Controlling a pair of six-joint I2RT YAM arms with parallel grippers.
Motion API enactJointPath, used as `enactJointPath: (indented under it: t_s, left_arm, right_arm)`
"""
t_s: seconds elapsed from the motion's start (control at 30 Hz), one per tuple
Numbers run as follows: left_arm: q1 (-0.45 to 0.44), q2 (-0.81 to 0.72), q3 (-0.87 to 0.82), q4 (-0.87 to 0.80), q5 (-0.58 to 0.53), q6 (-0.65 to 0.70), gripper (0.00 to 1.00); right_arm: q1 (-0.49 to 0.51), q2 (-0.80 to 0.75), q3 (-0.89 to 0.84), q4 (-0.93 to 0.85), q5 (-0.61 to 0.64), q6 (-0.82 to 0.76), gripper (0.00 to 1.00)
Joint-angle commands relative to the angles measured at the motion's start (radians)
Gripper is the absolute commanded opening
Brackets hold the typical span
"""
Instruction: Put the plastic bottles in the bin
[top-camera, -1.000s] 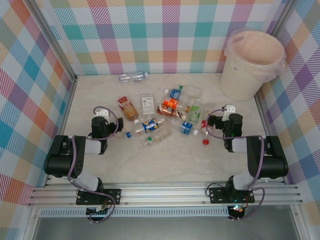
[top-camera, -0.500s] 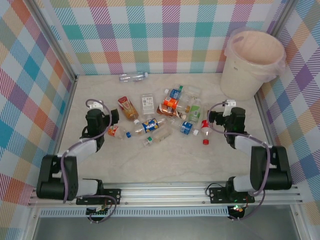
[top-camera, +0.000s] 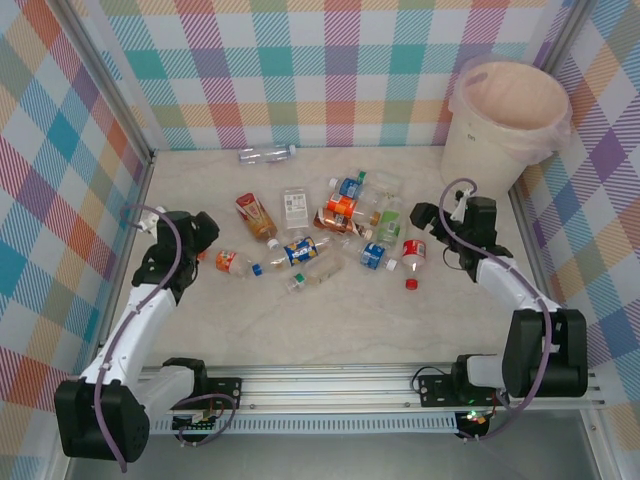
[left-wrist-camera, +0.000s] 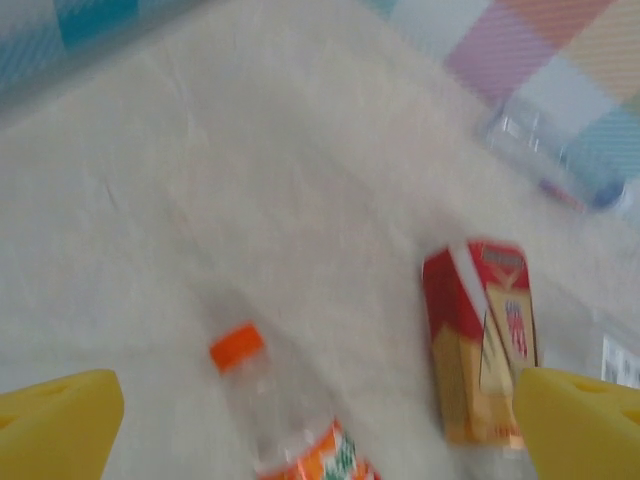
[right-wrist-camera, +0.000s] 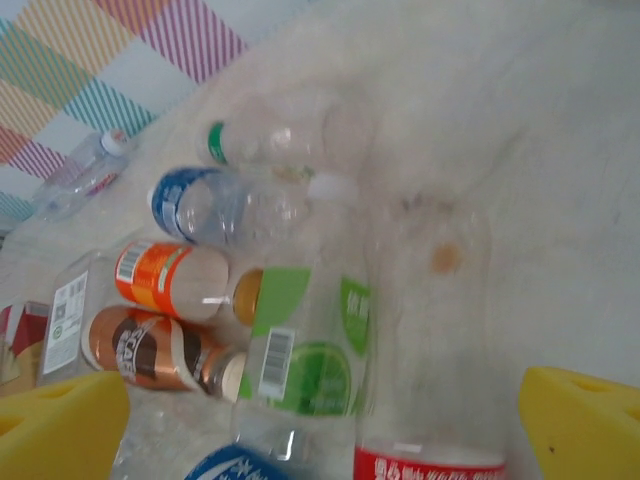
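The orange-capped bottle (top-camera: 230, 262) is beside my left gripper, far across from the bin, so that gripper should pass it to my right gripper over the pile (top-camera: 318, 242).
Several plastic bottles (top-camera: 335, 228) lie scattered mid-table. My left gripper (top-camera: 208, 238) is open just left of a bottle with an orange cap (left-wrist-camera: 237, 346), which lies between and beyond its yellow fingertips (left-wrist-camera: 58, 426). A red-and-yellow labelled bottle (left-wrist-camera: 481, 340) lies further right. My right gripper (top-camera: 422, 222) is open above a red-labelled bottle (right-wrist-camera: 432, 340) and a green-labelled one (right-wrist-camera: 312, 360); its gap (right-wrist-camera: 320, 430) holds nothing. The cream bin (top-camera: 482, 165) stands at the far right corner.
A lone clear bottle (top-camera: 266, 153) lies by the back wall. The red-labelled bottle near the right arm has a red cap (top-camera: 411, 284). Checked walls (top-camera: 90, 150) close in the left, back and right sides. Bare tabletop (top-camera: 330, 330) stretches in front of the pile.
Both arms have unfolded from their tucked pose and reach forward over the table. The right gripper has shifted toward the back. The bottles have not moved.
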Motion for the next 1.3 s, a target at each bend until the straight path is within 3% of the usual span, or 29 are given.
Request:
enactJointPath:
  t_s: [0.0,0.2,0.47,0.77,0.9,1.27]
  left_arm:
    - [-0.009,0.063,0.02,-0.2,0.249,-0.103,1.0]
    - [-0.009,0.123,0.012,-0.276,0.305,-0.224,1.0]
    - [0.017,0.282,0.079,-0.242,0.152,-0.329,1.0]
    - [0.054,0.507,0.169,-0.079,0.173,-0.336,1.0]
    - [0.053,0.556,0.16,-0.015,0.16,-0.342,0.88]
    - [0.054,0.583,0.091,0.116,0.163,-0.297,0.65]
  right_arm:
    - [0.005,0.058,0.053,-0.082,-0.176,0.11,1.0]
    - [0.022,0.108,0.09,-0.096,-0.263,0.125,1.0]
    - [0.03,0.075,0.122,-0.134,-0.215,0.106,1.0]
    - [0.031,-0.063,0.175,-0.319,-0.139,0.015,1.0]
    - [0.031,-0.15,0.182,-0.375,-0.129,-0.012,1.0]
    - [0.076,-0.296,0.146,-0.309,-0.284,-0.045,1.0]
